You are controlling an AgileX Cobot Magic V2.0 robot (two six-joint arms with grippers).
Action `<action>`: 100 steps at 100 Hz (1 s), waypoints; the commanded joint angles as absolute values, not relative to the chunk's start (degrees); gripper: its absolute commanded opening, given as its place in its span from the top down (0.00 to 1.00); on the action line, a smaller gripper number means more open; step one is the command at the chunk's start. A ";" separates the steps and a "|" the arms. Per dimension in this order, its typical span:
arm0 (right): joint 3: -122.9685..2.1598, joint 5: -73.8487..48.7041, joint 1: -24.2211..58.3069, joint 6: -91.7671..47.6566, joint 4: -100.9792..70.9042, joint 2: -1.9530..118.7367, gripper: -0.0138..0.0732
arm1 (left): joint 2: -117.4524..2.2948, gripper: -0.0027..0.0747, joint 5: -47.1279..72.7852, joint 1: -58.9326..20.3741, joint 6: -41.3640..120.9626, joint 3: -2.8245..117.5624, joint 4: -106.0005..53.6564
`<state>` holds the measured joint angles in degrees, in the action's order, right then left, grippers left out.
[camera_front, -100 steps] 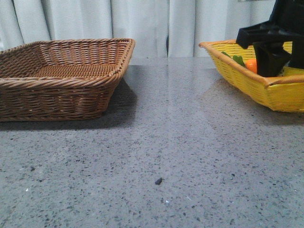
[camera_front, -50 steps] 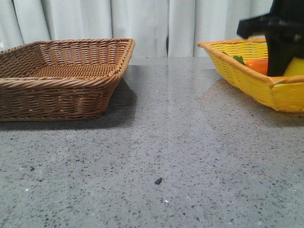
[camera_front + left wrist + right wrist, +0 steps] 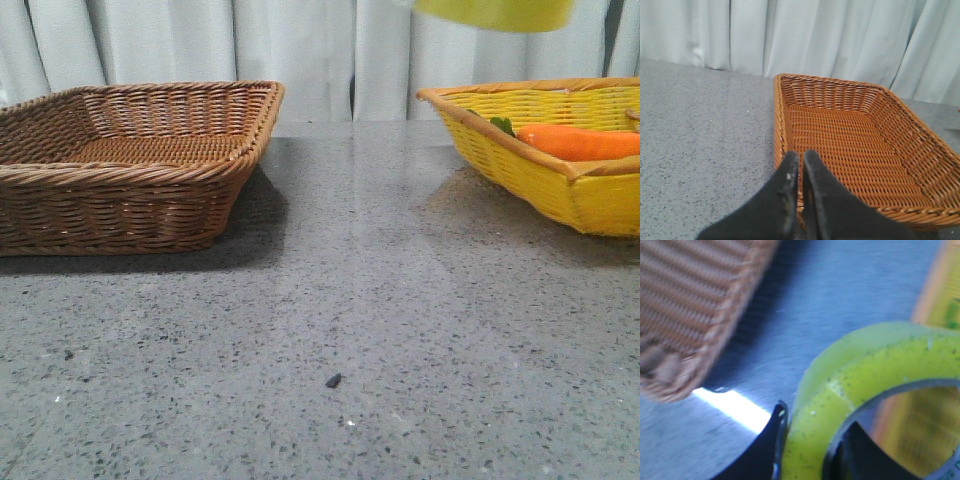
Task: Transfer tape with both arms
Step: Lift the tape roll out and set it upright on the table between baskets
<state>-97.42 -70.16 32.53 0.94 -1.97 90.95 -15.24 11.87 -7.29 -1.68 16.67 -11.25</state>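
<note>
My right gripper should go on lowering the yellow tape roll between the baskets, then let it drop the last bit, since the grey table lies open there for it.
The yellow tape roll fills the right wrist view. My right gripper is shut on its wall, one finger outside and the other finger inside the core. In the front view only the roll's lower edge shows at the top, high above the table; the right gripper itself is out of that frame. My left gripper is shut and empty, over the near rim of the brown wicker basket.
A brown wicker basket stands at the left of the grey table. A yellow basket at the right holds an orange carrot. White curtains hang behind.
My right gripper has lifted out of the yellow basket with the tape and moved up and leftward, out of the front view's top edge. The carrot is now uncovered.
</note>
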 commanded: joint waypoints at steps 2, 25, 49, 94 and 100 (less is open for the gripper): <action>-99.43 -68.41 35.77 0.89 -1.25 90.81 0.93 | -16.16 0.99 7.69 -7.22 -2.27 18.81 -11.87; -99.43 -69.98 37.76 0.89 -1.25 97.20 0.93 | -16.16 0.99 7.82 -7.22 -2.27 18.81 -11.87; -99.43 -70.47 37.76 1.03 -1.34 99.97 0.84 | -16.16 0.99 8.47 -7.22 -2.27 18.81 -11.87; -99.43 -72.01 37.76 2.34 -0.48 100.05 0.58 | -16.04 0.80 7.35 -7.22 -2.27 18.90 -12.96; -99.43 -72.29 37.76 2.61 0.00 100.05 0.58 | -16.04 0.68 6.27 -7.22 -2.27 18.90 -12.96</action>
